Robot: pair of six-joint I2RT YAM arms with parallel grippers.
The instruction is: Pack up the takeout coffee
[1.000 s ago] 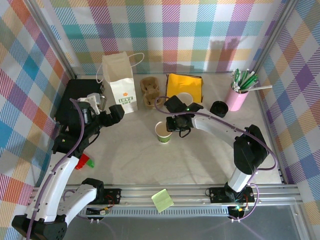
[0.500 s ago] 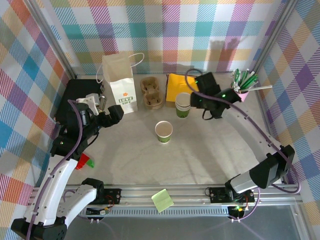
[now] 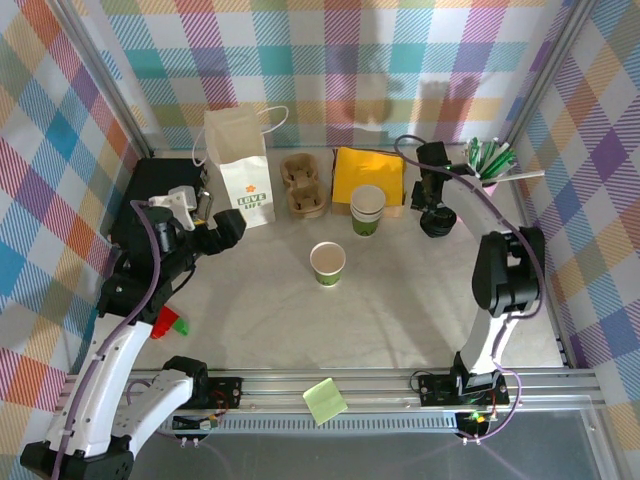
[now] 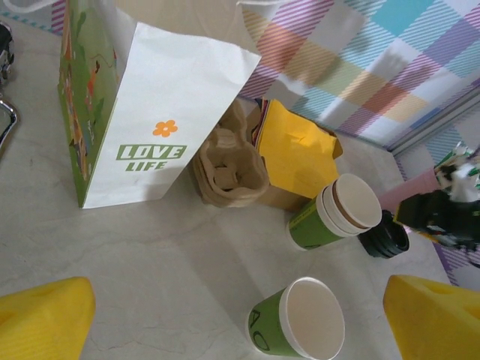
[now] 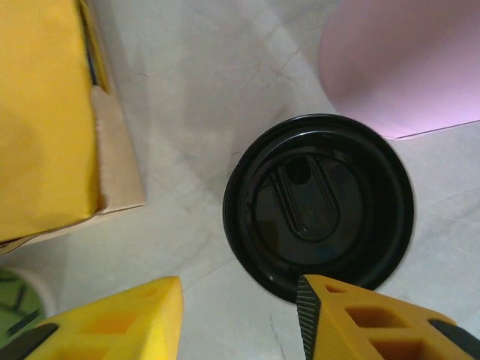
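Note:
With one finger over the black lid (image 5: 319,206) and the other outside it, my right gripper should carry on lowering and close on the lid's near rim (image 5: 256,274).
The takeout coffee (image 3: 328,263) stands alone and upright mid-table, lidless, its inside white; the left wrist view has it low in the frame (image 4: 300,319). My left gripper (image 3: 233,226) hangs open well to its left, beside the white "LOVE LIFE" paper bag (image 3: 240,165), with its yellow fingertips (image 4: 45,319) wide apart and empty. My right gripper (image 3: 434,207) is at the back right, open just above the flat black lid (image 5: 319,202). One of its fingers (image 5: 367,322) overlaps the lid's near rim, and nothing is held.
A stack of green-and-white cups (image 3: 367,210) stands by the yellow napkins (image 3: 368,175). A brown cup carrier (image 3: 303,185) sits beside the bag. The pink cup of straws (image 3: 480,175) is right of the lid. A black mat (image 3: 150,190) lies far left.
My right arm has left the lone cup at mid-table and swung to the back right, ending over the black lid. The cup stays put. The left arm has barely moved.

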